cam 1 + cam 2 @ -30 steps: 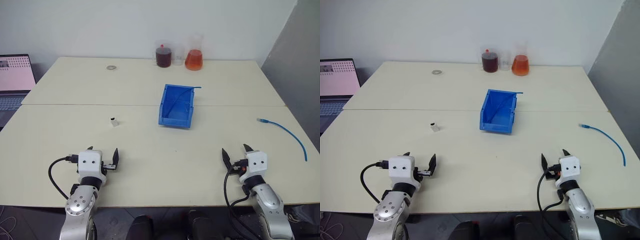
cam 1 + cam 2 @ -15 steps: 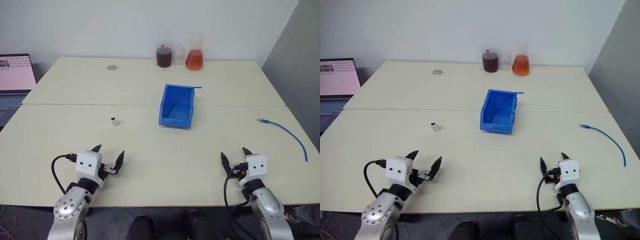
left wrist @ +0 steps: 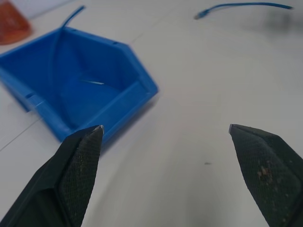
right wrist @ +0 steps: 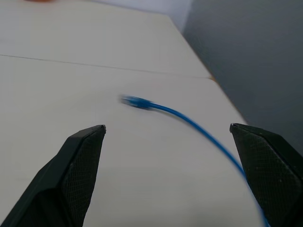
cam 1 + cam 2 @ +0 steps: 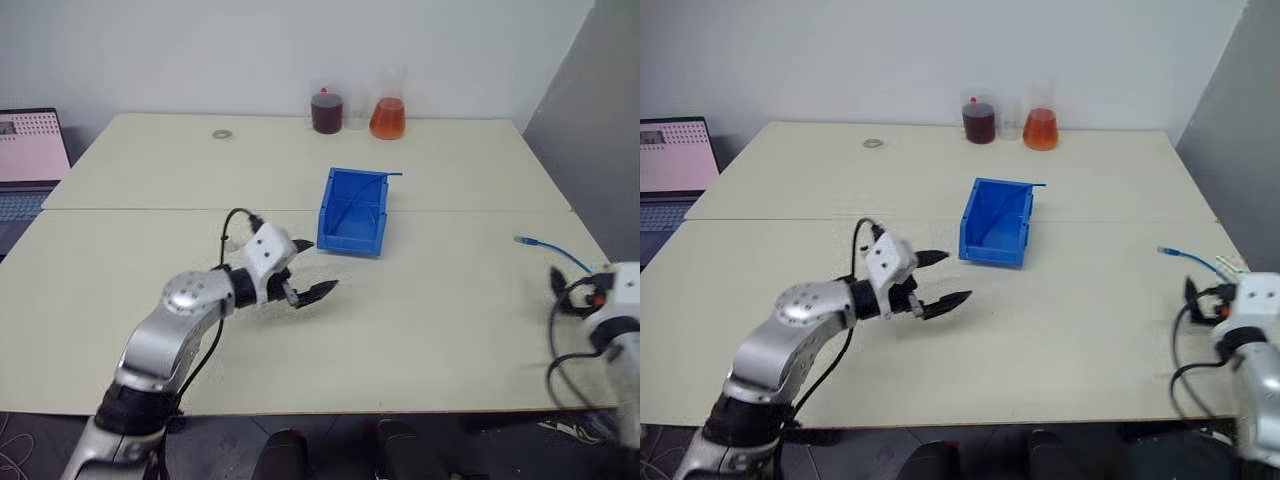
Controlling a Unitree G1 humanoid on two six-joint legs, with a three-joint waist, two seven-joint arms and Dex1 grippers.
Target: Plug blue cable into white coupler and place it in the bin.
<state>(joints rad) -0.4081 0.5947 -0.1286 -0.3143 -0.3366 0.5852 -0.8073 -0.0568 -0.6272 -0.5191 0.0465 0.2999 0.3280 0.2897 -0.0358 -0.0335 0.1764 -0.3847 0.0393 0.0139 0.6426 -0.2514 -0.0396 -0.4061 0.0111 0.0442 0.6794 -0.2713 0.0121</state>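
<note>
The blue cable passes under a fingertip (image 4: 240,169) of my right gripper, so I should draw that gripper back and straddle the cable's body (image 4: 208,135) before I grip it.
The blue bin (image 5: 352,212) stands mid-table with its low front toward me; a thin blue strand (image 3: 71,14) curves out of its back corner. My left gripper (image 5: 312,268) hovers open just left of the bin's front (image 3: 118,106), pointing right with nothing between its fingers. The blue cable (image 5: 545,248) lies loose near the table's right edge, its plug end toward the middle. My right gripper (image 4: 166,126) is open and empty just short of that cable (image 4: 180,113). The white coupler is hidden behind my left hand.
Two beakers of dark (image 5: 327,112) and orange (image 5: 388,118) liquid stand at the back edge. A flat silver ring (image 5: 221,134) lies back left, and a laptop (image 5: 30,150) sits off the table's left. A grey panel (image 5: 600,120) rises past the right edge.
My left arm swung up and rightward from the front edge to beside the bin, its gripper turning to point right. My right arm moved out right toward the cable. Both grippers stayed open.
</note>
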